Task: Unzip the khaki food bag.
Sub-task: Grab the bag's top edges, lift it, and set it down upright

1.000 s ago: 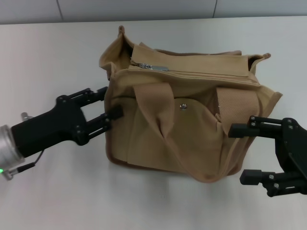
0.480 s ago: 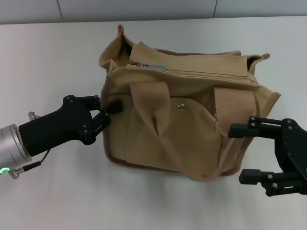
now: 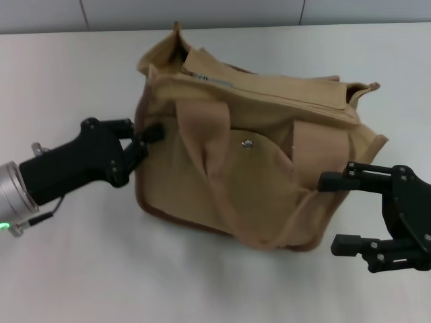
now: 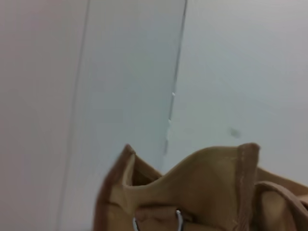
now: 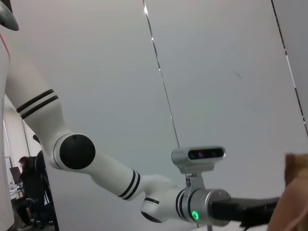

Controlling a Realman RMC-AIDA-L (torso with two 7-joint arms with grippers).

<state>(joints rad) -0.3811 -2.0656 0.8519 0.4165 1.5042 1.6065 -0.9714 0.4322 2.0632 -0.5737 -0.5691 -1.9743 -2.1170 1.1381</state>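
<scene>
The zipper's metal pull is far away from my right gripper. My left gripper should swing the bag's held end over toward my right gripper before the bag gets unzipped.
The khaki food bag stands on the white table, tilted, with its left end raised a little. One strap handle hangs down the front, looping below the pocket's silver snap. The zipper runs along the top and its metal pull lies at the left end. My left gripper is shut on the fabric of the bag's left end, which also shows in the left wrist view. My right gripper is open beside the bag's lower right corner, one finger touching or nearly touching the cloth.
A grey wall runs along the table's far edge. The right wrist view shows my left arm and a corner of the bag.
My left gripper closed on the bag's left end and pulled it: the bag has tilted and shifted a little to the left. The right gripper has barely moved.
</scene>
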